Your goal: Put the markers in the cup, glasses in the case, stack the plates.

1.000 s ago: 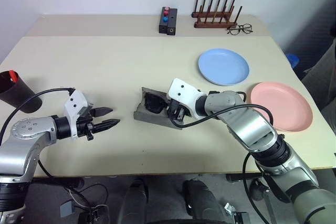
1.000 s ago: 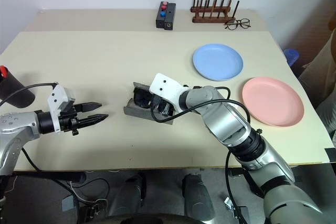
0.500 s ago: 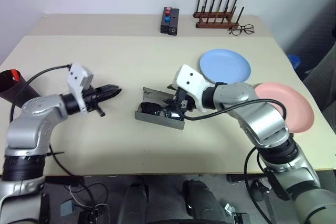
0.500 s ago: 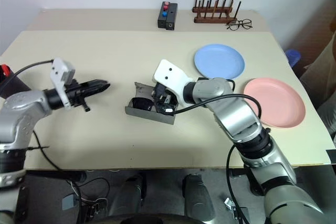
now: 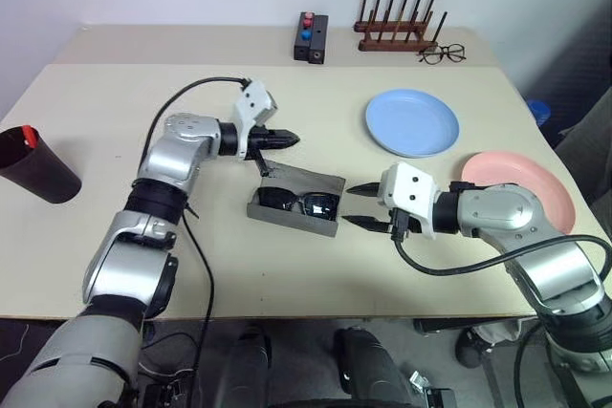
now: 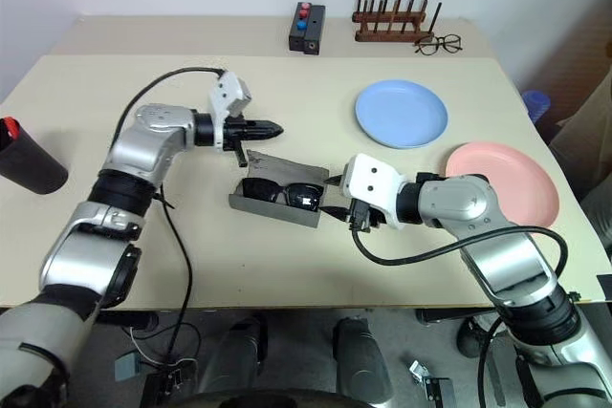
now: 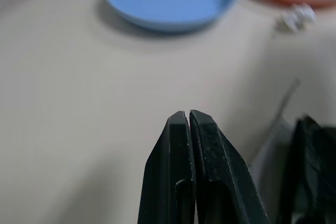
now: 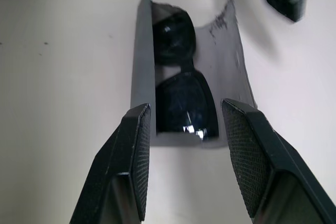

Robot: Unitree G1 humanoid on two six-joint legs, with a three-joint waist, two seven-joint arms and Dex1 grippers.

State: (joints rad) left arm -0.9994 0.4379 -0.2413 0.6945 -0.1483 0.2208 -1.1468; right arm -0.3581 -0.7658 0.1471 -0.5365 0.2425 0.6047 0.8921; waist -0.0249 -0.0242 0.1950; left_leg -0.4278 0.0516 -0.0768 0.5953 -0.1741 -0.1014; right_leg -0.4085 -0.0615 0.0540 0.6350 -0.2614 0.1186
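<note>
I expect the light blue plate point(image 5: 412, 123) to cover nearly all of the pink plate's round rim point(image 5: 535, 171) when I stack them, because that rim looks about as wide.
The grey case point(image 5: 320, 182) lies open at mid-table with the black sunglasses point(image 5: 298, 204) resting in its tray. My left gripper point(image 5: 288, 139) is shut and empty, its tip just beyond the far left corner of the raised lid point(image 7: 276, 141). To the right of the case, my right gripper point(image 5: 356, 205) is open and empty, pointing at the case point(image 8: 237, 66) and the glasses point(image 8: 182, 90). The light blue plate point(image 5: 411, 122) and the pink plate point(image 5: 524, 190) lie apart at the right. At the far left is the dark cup point(image 5: 36, 167), with a marker's red cap point(image 5: 29, 136) showing at its rim.
A small black box with red and blue buttons point(image 5: 308, 36), a wooden peg rack point(image 5: 395, 30) and clear-lens spectacles point(image 5: 442, 53) sit along the back edge. The left arm's cable point(image 5: 186, 93) loops above the table.
My left gripper shut, then swung right and forward to the case's lid. My right gripper pulled back out of the case to its right side, leaving the sunglasses inside.
</note>
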